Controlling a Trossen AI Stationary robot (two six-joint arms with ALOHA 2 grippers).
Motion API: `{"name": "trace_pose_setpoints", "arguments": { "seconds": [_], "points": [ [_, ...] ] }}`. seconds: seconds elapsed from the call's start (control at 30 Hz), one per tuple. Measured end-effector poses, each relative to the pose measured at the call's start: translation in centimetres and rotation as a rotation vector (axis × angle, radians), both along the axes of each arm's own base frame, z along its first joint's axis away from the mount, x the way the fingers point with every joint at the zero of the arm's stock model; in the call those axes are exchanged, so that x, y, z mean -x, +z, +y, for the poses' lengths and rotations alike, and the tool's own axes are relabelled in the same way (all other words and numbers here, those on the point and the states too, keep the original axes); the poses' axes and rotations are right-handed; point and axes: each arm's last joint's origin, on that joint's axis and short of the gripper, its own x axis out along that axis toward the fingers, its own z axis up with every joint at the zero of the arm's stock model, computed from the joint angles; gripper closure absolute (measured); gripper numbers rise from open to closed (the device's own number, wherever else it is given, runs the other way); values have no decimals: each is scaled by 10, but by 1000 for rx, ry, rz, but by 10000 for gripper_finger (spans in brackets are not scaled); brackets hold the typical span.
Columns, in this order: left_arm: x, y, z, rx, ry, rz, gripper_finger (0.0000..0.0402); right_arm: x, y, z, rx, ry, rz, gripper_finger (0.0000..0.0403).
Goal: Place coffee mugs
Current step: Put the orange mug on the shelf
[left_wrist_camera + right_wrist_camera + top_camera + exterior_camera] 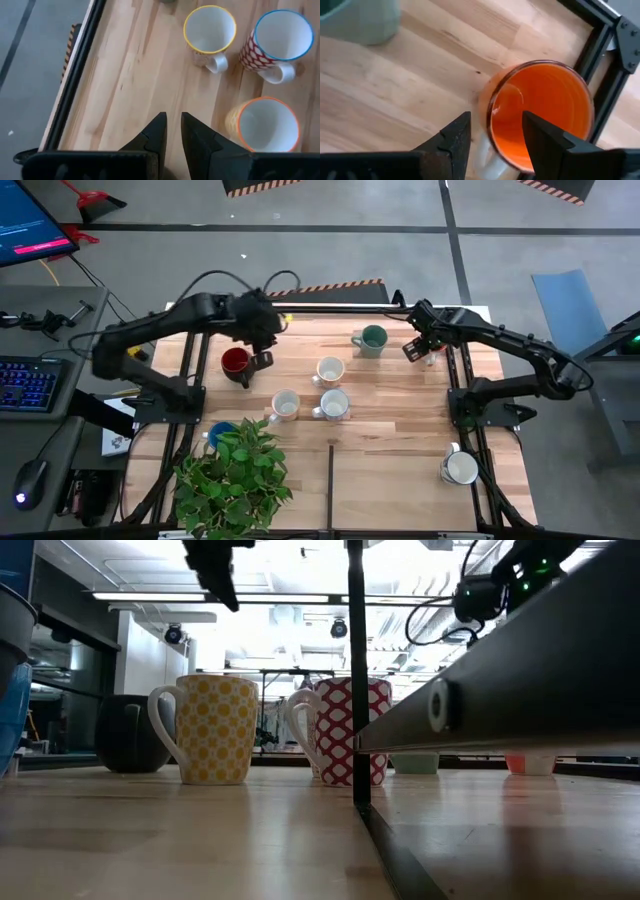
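My right gripper goes on down over the mug's rim [494,142] and closes there, since one finger is outside the orange mug's side [486,111] and the other is over the mug's hollow.
My right gripper [492,132] hovers open over an orange mug [545,110] at the table's far right. One finger stands outside the mug's wall and the other over its hollow; I see no touch. A green mug [372,340] stands just left of it. My left gripper [172,132] hangs above bare wood at the far left, open by a narrow gap with nothing in it, beside a dark red mug [236,363]. In the middle stand three upright patterned mugs: yellow-rimmed [210,30], blue-rimmed [282,37] and orange-rimmed [267,125].
A leafy potted plant [235,475] fills the near left corner, with a blue mug [220,432] half hidden behind it. A white mug [460,468] sits at the near right by the arm's frame. A black rail [75,75] runs along the table's far edge.
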Motion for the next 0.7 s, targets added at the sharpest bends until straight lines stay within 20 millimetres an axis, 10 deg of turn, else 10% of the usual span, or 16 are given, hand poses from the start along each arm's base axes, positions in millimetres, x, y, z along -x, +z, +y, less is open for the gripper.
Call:
{"name": "trace_pose_setpoints", "arguments": {
  "seconds": [0.27, 0.7],
  "points": [
    [28, -9, -9, 36, 76, -32, 355, 6, -31, 1, -63, -35, -48, 247],
    [19, -14, -8, 32, 96, -126, 355, 2, -38, -3, 7, -16, -99, 302]
  ]
}}
